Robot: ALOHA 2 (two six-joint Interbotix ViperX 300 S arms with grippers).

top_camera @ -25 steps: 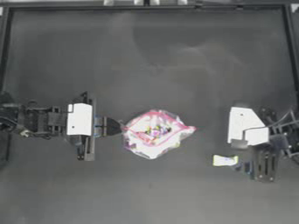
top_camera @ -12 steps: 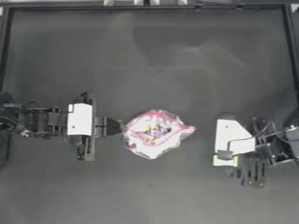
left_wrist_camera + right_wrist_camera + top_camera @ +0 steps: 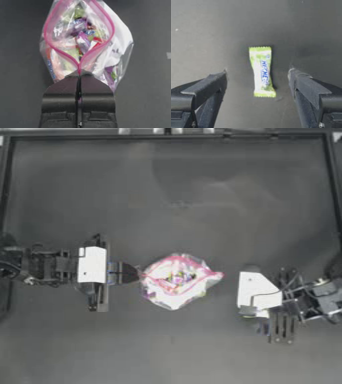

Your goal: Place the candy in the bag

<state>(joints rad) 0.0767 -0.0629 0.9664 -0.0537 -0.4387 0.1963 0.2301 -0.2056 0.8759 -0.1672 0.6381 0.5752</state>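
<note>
The candy [image 3: 262,72] will come to rest on top of the sweets heaped inside the bag's wide pink-edged opening [image 3: 179,276] and stay in sight when the robot lowers it in.
The bag [image 3: 177,280], clear and crinkly with a pink strip and multicoloured sweets inside, lies mid-table with its mouth spread open. My left gripper [image 3: 131,274] is shut on the bag's left edge. In the left wrist view its jaws [image 3: 79,75] pinch the pink strip where the two sides of the bag [image 3: 83,37] meet. The candy [image 3: 262,72], a small pale green-white wrapped piece, lies flat on the table between the fingers of my right gripper [image 3: 258,72], which is open and apart from it. In the top view the right arm [image 3: 257,292] covers the candy, right of the bag.
The dark table [image 3: 174,193] has a raised rim along its back and sides. A small pale mark [image 3: 168,55] shows on the table beyond the bag in the left wrist view.
My right arm has moved left, toward the bag, and now sits over the candy, hiding it in the top view. The left arm and the bag have not moved.
</note>
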